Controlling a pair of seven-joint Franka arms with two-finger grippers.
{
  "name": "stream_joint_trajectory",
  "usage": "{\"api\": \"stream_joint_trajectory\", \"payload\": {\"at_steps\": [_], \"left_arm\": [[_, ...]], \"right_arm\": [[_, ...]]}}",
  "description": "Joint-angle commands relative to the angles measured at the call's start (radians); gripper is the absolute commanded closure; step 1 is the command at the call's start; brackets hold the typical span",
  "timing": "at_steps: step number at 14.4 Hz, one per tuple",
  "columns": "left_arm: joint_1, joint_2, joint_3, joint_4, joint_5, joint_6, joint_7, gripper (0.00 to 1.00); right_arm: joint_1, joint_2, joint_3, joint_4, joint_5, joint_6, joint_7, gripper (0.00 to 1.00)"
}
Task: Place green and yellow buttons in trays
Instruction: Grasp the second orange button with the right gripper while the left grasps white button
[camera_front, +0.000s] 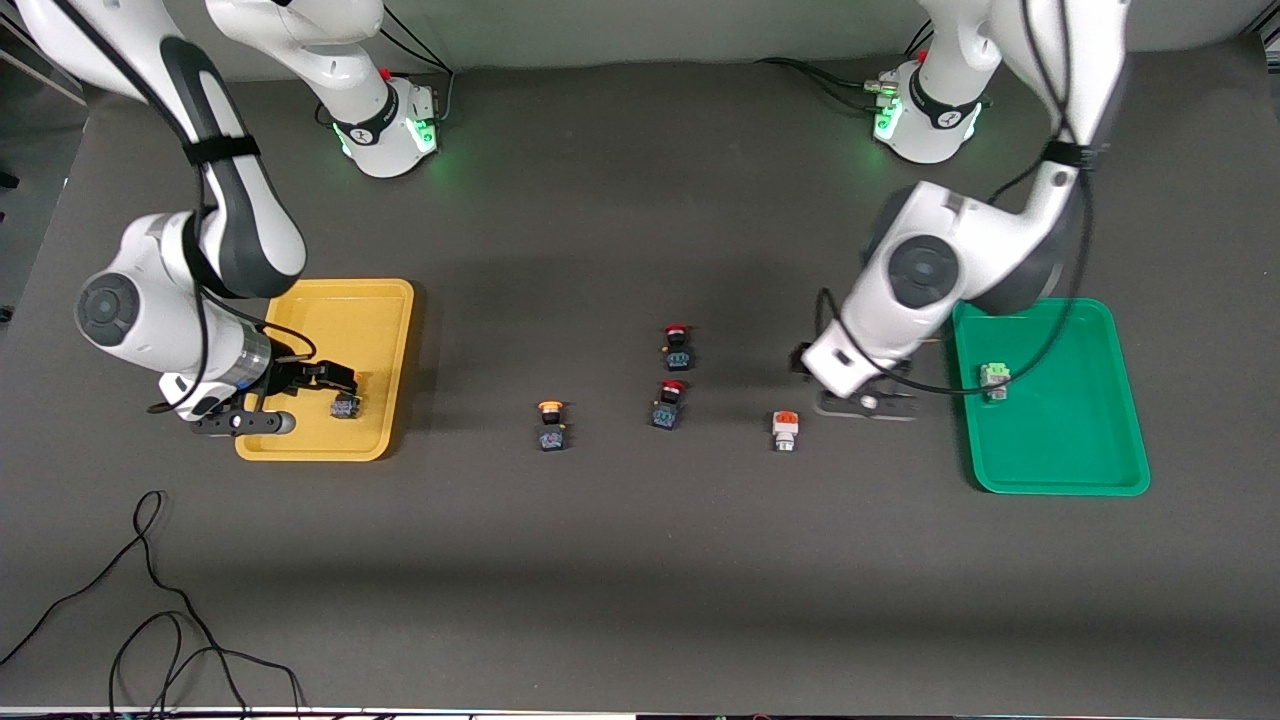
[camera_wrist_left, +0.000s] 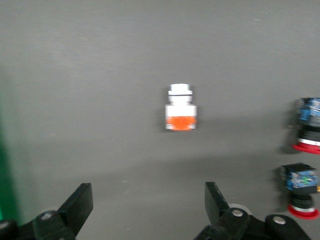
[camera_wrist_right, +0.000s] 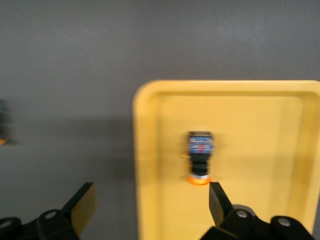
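The orange-based white switch (camera_front: 785, 431) also has the white body of the button in the green tray (camera_front: 994, 380), so I should expect the switch to hide a green side.
The yellow tray (camera_front: 340, 310) lies at the right arm's end of the table and holds one yellow-capped button (camera_front: 346, 405); both show in the right wrist view, the tray (camera_wrist_right: 250, 100) and the button (camera_wrist_right: 200, 156). My right gripper (camera_front: 305, 385) (camera_wrist_right: 150, 205) is open and empty over the tray's rim, beside that button. The green tray (camera_front: 1060, 440) at the left arm's end holds the green-capped button (camera_front: 994, 378). A second yellow-capped button (camera_front: 550, 425) stands on the table. My left gripper (camera_front: 868, 403) (camera_wrist_left: 148, 202) is open and empty over the table beside the green tray.
Two red-capped switches (camera_front: 677, 345) (camera_front: 668, 403) and an orange-based white switch (camera_front: 785, 430) sit mid-table. In the left wrist view the white switch (camera_wrist_left: 180, 107) and the red ones (camera_wrist_left: 307, 125) (camera_wrist_left: 300, 192) show. Black cables (camera_front: 150, 600) lie near the front edge.
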Motion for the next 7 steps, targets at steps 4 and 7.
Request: {"api": "stream_joint_trajectory", "payload": {"at_steps": [4, 7], "left_arm": [[-0.049, 0.201, 0.02, 0.091, 0.034, 0.116, -0.015, 0.0], [-0.054, 0.246, 0.027, 0.128, 0.05, 0.117, -0.038, 0.0]], "right_arm": [[0.207, 0.136, -0.003, 0.258, 0.015, -0.094, 0.313, 0.0], [0.275, 0.233, -0.003, 0.343, 0.013, -0.084, 0.383, 0.0]]}}
